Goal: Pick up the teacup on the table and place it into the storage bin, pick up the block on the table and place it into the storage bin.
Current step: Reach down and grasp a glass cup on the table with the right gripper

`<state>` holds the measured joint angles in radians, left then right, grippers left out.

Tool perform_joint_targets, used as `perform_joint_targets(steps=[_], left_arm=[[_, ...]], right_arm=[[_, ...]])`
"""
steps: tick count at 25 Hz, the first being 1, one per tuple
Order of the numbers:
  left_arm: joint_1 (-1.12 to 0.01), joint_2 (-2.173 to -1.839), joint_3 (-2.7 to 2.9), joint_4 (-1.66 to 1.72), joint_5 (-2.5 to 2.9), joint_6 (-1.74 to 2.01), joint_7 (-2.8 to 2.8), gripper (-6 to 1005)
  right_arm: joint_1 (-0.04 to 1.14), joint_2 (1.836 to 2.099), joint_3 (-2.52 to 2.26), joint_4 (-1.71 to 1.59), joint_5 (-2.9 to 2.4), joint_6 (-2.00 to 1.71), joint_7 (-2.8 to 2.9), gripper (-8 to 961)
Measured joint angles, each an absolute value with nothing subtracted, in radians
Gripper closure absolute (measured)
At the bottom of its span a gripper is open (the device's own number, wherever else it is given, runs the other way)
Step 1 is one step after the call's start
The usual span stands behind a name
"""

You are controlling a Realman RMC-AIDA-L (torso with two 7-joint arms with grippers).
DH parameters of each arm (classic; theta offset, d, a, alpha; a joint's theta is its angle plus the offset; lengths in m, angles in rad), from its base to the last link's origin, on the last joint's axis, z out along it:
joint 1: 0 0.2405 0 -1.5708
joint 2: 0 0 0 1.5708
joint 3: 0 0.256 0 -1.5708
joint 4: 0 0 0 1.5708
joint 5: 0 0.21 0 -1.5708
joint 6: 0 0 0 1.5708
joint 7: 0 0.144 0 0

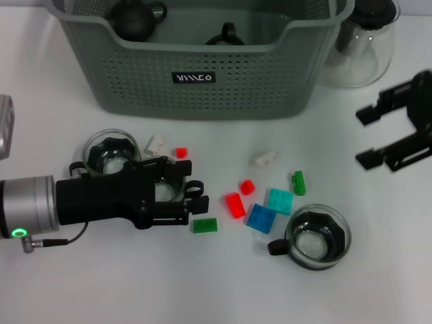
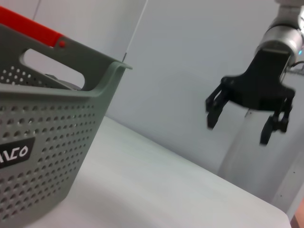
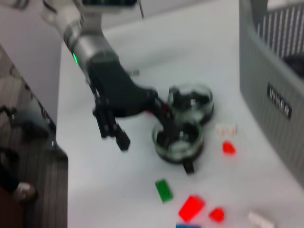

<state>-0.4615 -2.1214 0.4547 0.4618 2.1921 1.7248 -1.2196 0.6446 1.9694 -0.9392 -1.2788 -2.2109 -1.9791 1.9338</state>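
Observation:
The front teacup is upright and its far rim is clear of blocks. My open right gripper keeps going down to that rim and closes there.
Three glass teacups stand on the white table. One teacup is behind my left arm, and another teacup is at the front right. My left gripper reaches in from the left, open, its two fingers above the third teacup. In the right wrist view one finger passes in front of that teacup and the other hangs free. Loose blocks lie mid-table: red, blue, teal, green. The storage bin stands at the back. My right gripper hovers open at the right.
Black teaware lies inside the bin. A clear glass pitcher stands to the right of the bin. More small blocks are scattered about: white, white, red, green.

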Motion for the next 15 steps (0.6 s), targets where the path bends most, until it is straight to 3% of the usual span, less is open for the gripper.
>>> perform_joint_targets(steps=[1, 3, 9, 15], left_arm=[[-0.463, -2.122, 0.456, 0.462, 2.192, 1.728, -1.219, 139], [-0.465, -2.122, 0.458, 0.462, 2.192, 1.731, -1.218, 139], [-0.463, -2.122, 0.461, 0.462, 2.192, 1.733, -1.194, 140], [-0.459, -2.122, 0.462, 0.462, 2.192, 1.733, -1.189, 140]], right_arm=[[0.666, 1.988, -0.972, -1.276, -2.272, -1.978, 1.957, 145], [0.679, 1.999, -0.991, -1.273, -2.31, -1.978, 1.967, 146], [0.768, 2.094, -1.043, -1.224, -2.575, -1.927, 1.98, 147], [0.825, 2.1, -1.167, -1.069, -2.58, -1.819, 2.007, 148]])
